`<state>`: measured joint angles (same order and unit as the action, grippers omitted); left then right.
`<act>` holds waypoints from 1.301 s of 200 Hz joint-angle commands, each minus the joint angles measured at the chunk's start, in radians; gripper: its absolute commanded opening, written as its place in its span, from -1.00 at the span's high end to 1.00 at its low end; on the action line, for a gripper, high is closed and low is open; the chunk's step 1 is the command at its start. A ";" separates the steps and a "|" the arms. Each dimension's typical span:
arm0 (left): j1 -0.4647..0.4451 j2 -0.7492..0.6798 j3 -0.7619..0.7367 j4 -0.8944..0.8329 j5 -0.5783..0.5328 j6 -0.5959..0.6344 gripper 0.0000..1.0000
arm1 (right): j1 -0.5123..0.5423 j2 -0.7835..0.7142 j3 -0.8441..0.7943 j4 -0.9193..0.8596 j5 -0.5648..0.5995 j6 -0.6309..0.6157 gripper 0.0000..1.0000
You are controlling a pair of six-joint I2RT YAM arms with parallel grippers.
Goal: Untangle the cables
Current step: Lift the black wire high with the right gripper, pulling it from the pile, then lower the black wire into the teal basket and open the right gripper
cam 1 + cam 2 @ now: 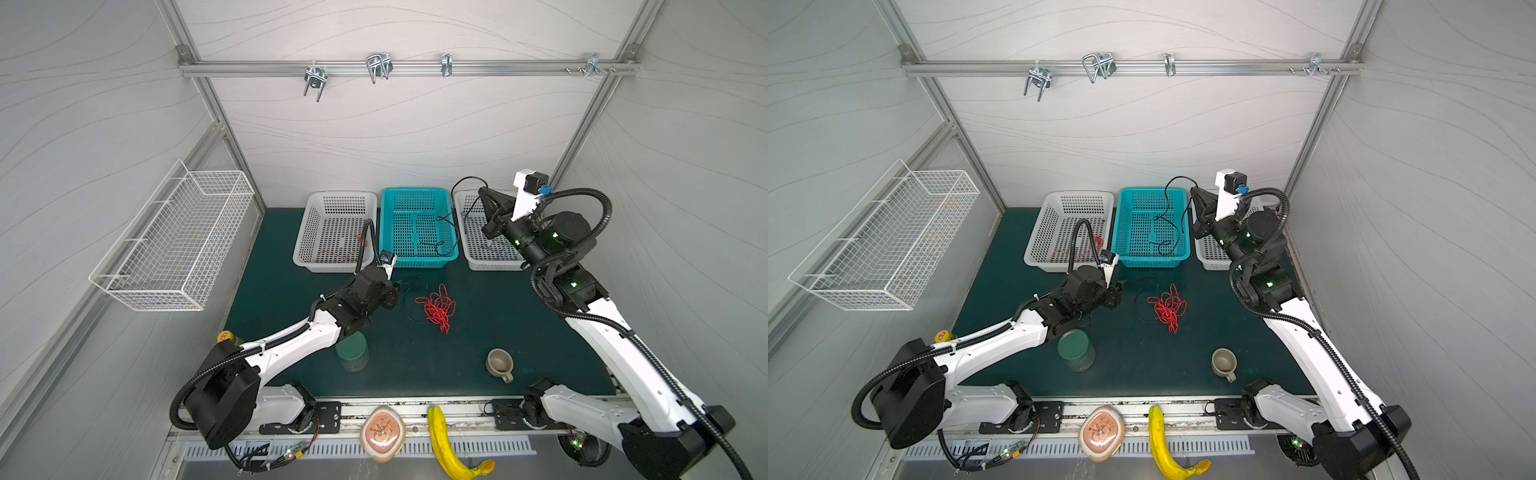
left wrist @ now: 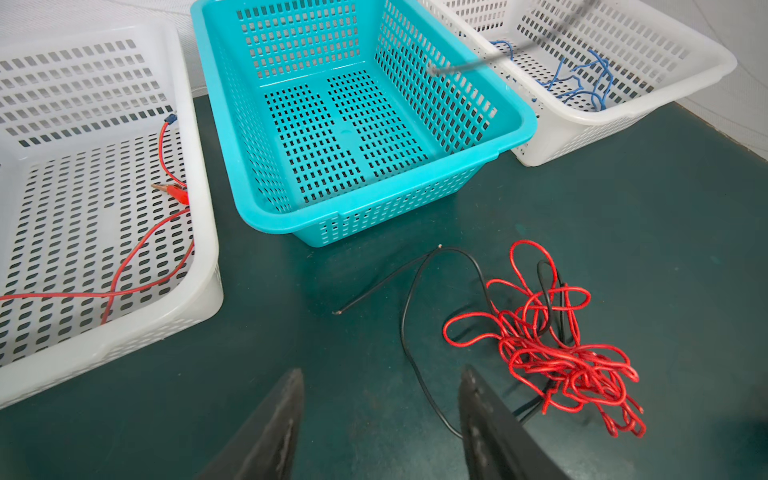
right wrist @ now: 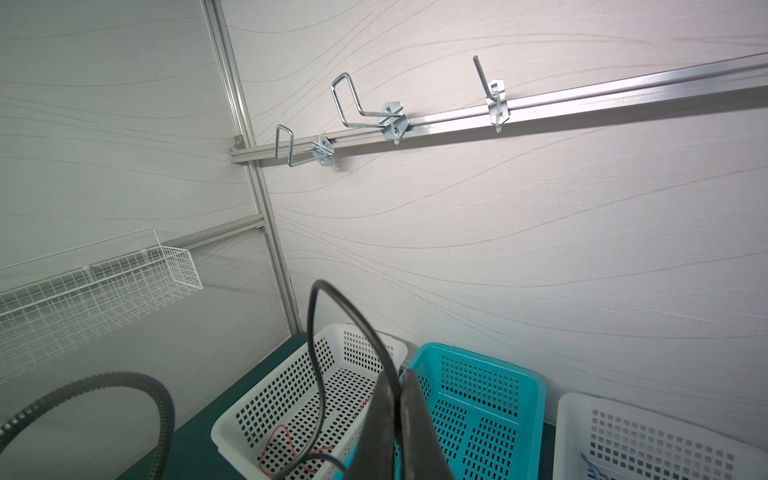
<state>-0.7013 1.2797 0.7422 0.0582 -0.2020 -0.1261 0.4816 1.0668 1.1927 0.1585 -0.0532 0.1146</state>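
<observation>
My right gripper is holding the black cable (image 1: 1166, 194) clear of the red tangle, so it should keep carrying it until it lies in the teal basket (image 1: 1142, 232).
A red cable tangle (image 1: 436, 307) (image 1: 1167, 307) (image 2: 548, 345) lies on the green mat, with a thin black cable (image 2: 409, 316) threaded through it and looping out to its left. My left gripper (image 1: 397, 291) (image 2: 380, 372) hovers just left of the tangle, open and empty. My right gripper (image 1: 482, 192) (image 3: 399, 378) is raised over the baskets and shut on another black cable (image 1: 467, 180) (image 3: 311, 332), which hangs in the air. A red cable with an alligator clip (image 2: 174, 193) lies in the left white basket (image 1: 340, 195). A blue cable (image 2: 582, 79) lies in the right white basket (image 1: 467, 257).
A green jar (image 1: 352, 351) stands under my left forearm. A beige mug (image 1: 500, 365) sits front right on the mat. A banana (image 1: 440, 440) and a peach-coloured object (image 1: 382, 432) lie past the front edge. A wire basket (image 1: 174, 237) hangs on the left wall.
</observation>
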 commanded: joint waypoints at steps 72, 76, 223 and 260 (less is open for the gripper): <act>0.002 -0.014 0.010 0.018 -0.002 -0.009 -0.21 | -0.014 0.117 0.081 0.058 0.025 -0.084 1.00; 0.002 -0.016 0.009 0.015 -0.003 -0.007 -0.21 | -0.015 0.128 0.084 0.058 0.029 -0.086 1.00; 0.002 -0.030 -0.007 0.001 -0.035 0.001 -0.21 | -0.071 0.382 0.179 0.073 0.111 -0.061 1.00; 0.002 -0.014 0.009 -0.013 -0.034 0.015 -0.21 | -0.069 0.485 0.168 0.010 0.111 -0.044 1.00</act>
<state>-0.7013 1.2556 0.7319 0.0483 -0.2283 -0.1261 0.4137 1.4902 1.3609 0.2153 0.0483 0.0570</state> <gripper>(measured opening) 0.605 0.054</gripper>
